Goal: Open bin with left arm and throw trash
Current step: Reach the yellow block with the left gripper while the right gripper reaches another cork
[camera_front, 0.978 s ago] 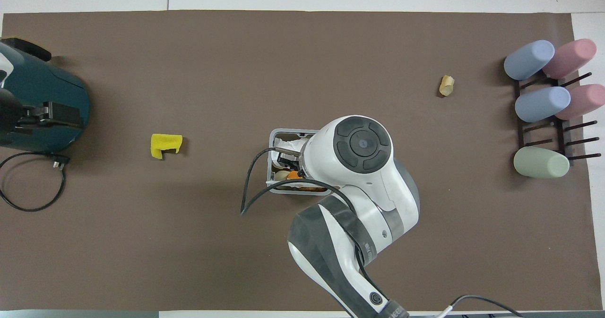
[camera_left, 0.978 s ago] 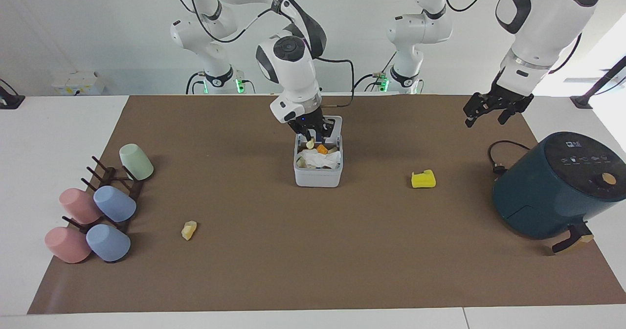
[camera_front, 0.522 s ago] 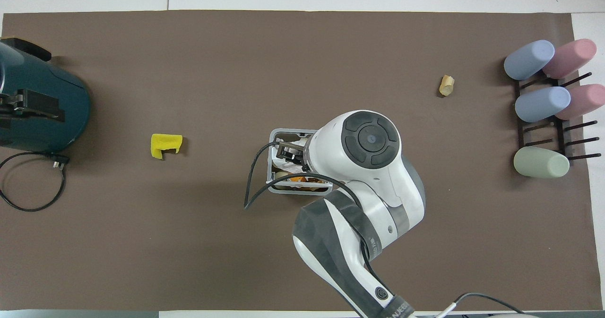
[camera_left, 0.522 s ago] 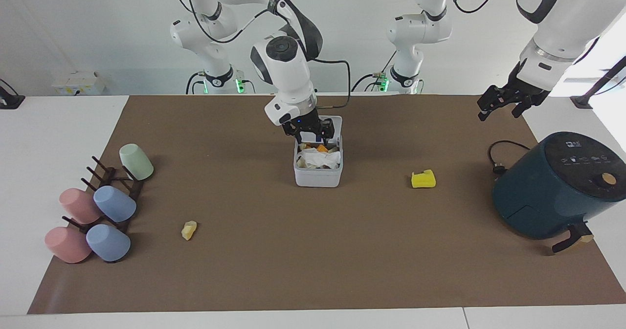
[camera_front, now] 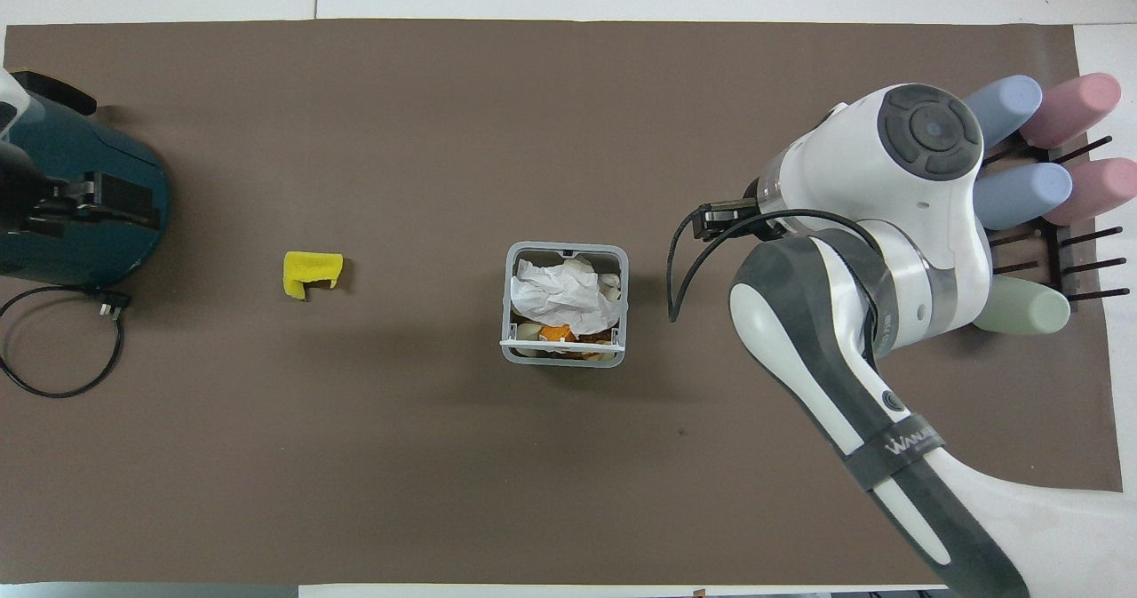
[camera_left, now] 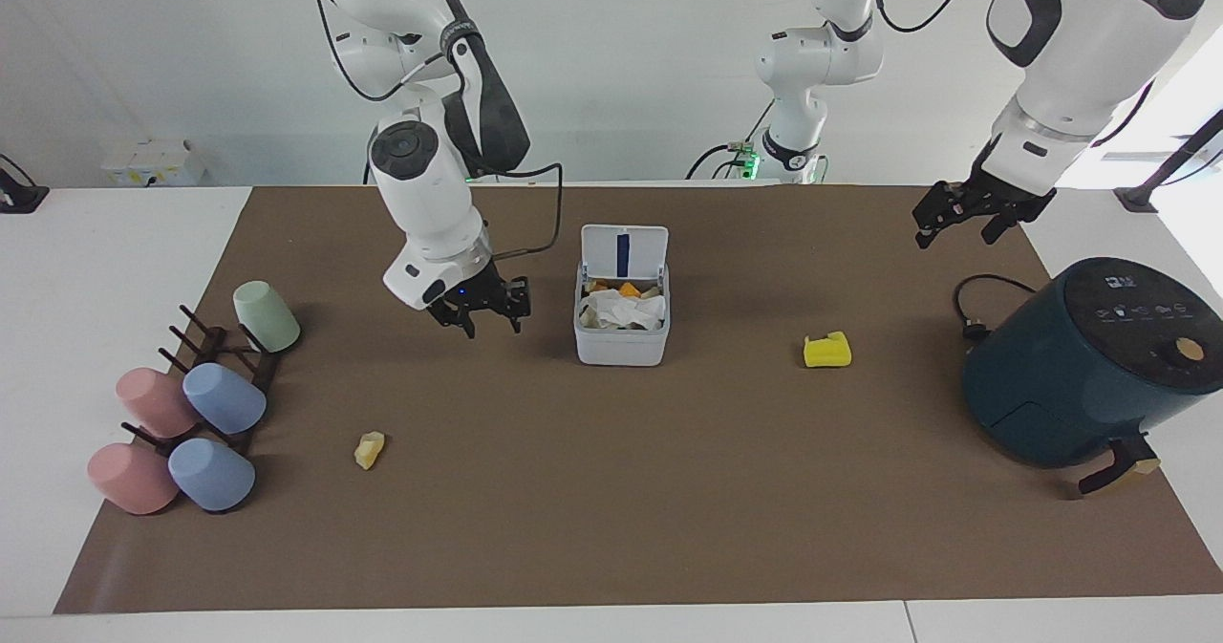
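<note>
I should pick up the yellow block point(camera_front: 310, 271) with my left gripper and drop it into the bin point(camera_front: 565, 305), because the block is on the other side of the bin from my right gripper.
The white-grey bin point(camera_left: 621, 342) stands mid-table with its lid point(camera_left: 624, 250) upright and open, the blue stripe showing. It holds crumpled white paper, an orange scrap and a pale lump point(camera_front: 530, 330). My right gripper point(camera_left: 478, 310) is open and empty, hanging over the mat beside the bin toward the right arm's end; it also shows in the overhead view point(camera_front: 718, 221). One pale lump point(camera_left: 369, 450) lies on the mat, hidden under my right arm in the overhead view. The yellow block point(camera_left: 827, 350) point(camera_front: 311, 274) lies toward the left arm's end. My left gripper point(camera_left: 955, 225) is open, raised near the air fryer.
A dark teal air fryer point(camera_left: 1089, 356) point(camera_front: 71, 198) with its black cable point(camera_left: 973, 310) stands at the left arm's end. A rack of pastel cups point(camera_left: 191, 404) point(camera_front: 1021, 198) stands at the right arm's end.
My right gripper let the pale lump go into the bin, then swung away toward the cup rack end. My left gripper shifted slightly near the air fryer.
</note>
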Robot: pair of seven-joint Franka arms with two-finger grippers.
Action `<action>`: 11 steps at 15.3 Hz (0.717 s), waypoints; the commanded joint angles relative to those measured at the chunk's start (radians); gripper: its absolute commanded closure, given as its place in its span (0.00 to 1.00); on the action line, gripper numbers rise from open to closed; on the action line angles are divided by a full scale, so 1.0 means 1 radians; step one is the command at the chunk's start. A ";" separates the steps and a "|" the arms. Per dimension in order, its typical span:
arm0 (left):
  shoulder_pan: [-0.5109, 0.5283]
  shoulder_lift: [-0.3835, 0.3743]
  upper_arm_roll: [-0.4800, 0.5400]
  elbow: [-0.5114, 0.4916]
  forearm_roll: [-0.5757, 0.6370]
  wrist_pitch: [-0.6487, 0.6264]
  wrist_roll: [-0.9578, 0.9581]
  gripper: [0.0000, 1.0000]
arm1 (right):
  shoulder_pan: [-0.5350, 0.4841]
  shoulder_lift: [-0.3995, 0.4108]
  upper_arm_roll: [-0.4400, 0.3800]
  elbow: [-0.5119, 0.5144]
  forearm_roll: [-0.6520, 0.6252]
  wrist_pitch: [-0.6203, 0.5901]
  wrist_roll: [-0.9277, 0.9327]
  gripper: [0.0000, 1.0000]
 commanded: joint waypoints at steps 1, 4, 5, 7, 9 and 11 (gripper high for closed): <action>-0.067 -0.062 0.008 -0.237 0.000 0.203 0.000 0.00 | -0.061 0.002 0.013 -0.044 -0.078 0.088 -0.154 0.30; -0.093 0.022 0.008 -0.286 0.000 0.307 0.000 0.00 | -0.133 0.051 0.013 -0.043 -0.171 0.201 -0.342 0.29; -0.093 0.041 0.008 -0.318 0.000 0.367 0.000 0.00 | -0.159 0.075 0.013 -0.041 -0.190 0.247 -0.422 0.28; -0.095 0.082 0.008 -0.376 0.000 0.485 0.000 0.00 | -0.245 0.138 0.016 -0.037 -0.192 0.333 -0.608 0.15; -0.093 0.113 0.008 -0.413 0.000 0.564 0.003 0.00 | -0.293 0.187 0.019 -0.030 -0.178 0.376 -0.746 0.06; -0.095 0.148 0.008 -0.427 0.000 0.604 0.003 0.01 | -0.299 0.204 0.021 -0.029 -0.175 0.397 -0.808 0.00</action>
